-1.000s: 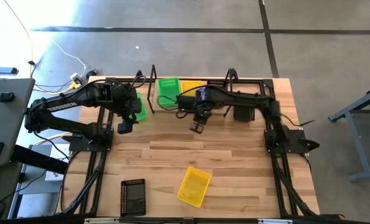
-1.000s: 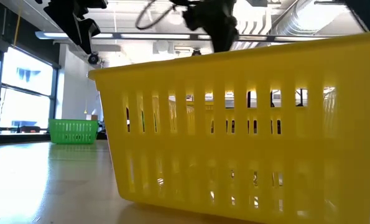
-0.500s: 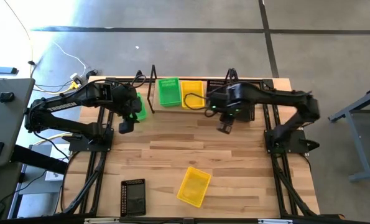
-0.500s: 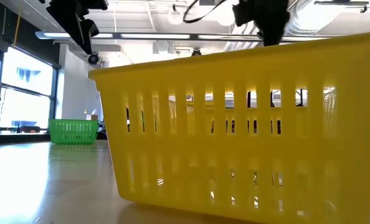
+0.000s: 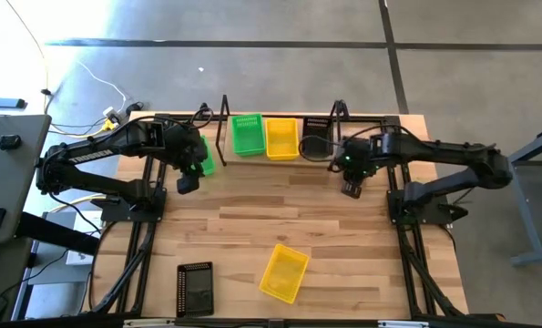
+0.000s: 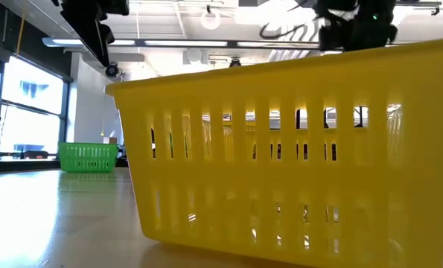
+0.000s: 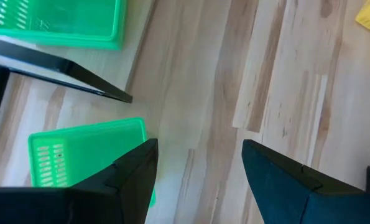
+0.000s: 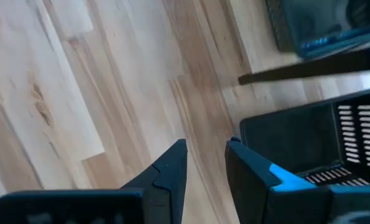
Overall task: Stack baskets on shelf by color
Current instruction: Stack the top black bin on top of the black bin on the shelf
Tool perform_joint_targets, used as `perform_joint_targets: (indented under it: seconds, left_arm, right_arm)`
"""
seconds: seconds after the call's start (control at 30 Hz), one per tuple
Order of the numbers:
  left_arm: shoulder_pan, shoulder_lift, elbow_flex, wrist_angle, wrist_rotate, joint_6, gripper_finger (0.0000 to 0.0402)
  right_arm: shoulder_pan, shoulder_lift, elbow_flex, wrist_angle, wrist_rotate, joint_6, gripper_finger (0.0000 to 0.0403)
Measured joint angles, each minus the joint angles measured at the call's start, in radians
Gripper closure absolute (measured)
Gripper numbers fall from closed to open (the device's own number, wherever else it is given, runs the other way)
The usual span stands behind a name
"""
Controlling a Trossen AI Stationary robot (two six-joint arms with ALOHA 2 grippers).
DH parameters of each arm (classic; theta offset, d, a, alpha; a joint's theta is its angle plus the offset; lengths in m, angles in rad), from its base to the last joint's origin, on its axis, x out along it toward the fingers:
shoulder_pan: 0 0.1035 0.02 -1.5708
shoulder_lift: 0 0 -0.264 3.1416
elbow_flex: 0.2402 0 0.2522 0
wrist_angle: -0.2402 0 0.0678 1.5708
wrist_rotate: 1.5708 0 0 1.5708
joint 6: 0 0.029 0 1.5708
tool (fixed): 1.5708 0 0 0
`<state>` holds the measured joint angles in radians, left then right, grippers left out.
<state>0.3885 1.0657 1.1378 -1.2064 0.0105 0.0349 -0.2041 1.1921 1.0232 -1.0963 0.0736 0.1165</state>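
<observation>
The black basket (image 8: 296,138) next to the shelf has a clear rim close to the robot's open fingers, so the robot's right gripper keeps going there until the fingers are on both sides of that rim (image 8: 242,129).
On the shelf (image 5: 221,128) at the far edge stand a green basket (image 5: 246,135), a yellow basket (image 5: 281,138) and a black basket (image 5: 314,138) side by side. Another green basket (image 7: 85,155) rests on the table left of the shelf; my left gripper (image 5: 188,182) hangs open above the wood just beside it. My right gripper (image 5: 352,188) hovers off the shelf's right end, narrowly open with only wood showing between its fingers (image 8: 208,149), next to a black basket (image 8: 296,140) on the table. A yellow basket (image 5: 284,271) and a black one (image 5: 195,288) lie near the front edge.
Black metal frames of the arm stands run along the table's left side (image 5: 138,237) and right side (image 5: 416,246). In the low view the near yellow basket (image 6: 295,149) fills most of the picture. Bare wood lies between the shelf and the front baskets.
My right gripper has swept toward the table's right edge, from in front of the shelf's middle to past its right end, sinking a little, its fingers unchanged. The baskets have stayed where they were.
</observation>
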Motion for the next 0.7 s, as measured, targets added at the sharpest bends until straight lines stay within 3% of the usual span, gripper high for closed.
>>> perform_joint_targets:
  seconds: [0.47, 0.7]
  left_arm:
    - [0.000, 0.000, 0.000, 0.001, -0.057, -0.095, 0.0177]
    - [0.000, 0.000, 0.000, 0.002, -0.078, -0.148, 0.0177]
  right_arm:
    - [0.001, -0.003, -0.200, 0.053, 0.164, -0.163, 0.0308]
    - [0.001, -0.003, -0.278, 0.143, 0.192, -0.235, 0.0308]
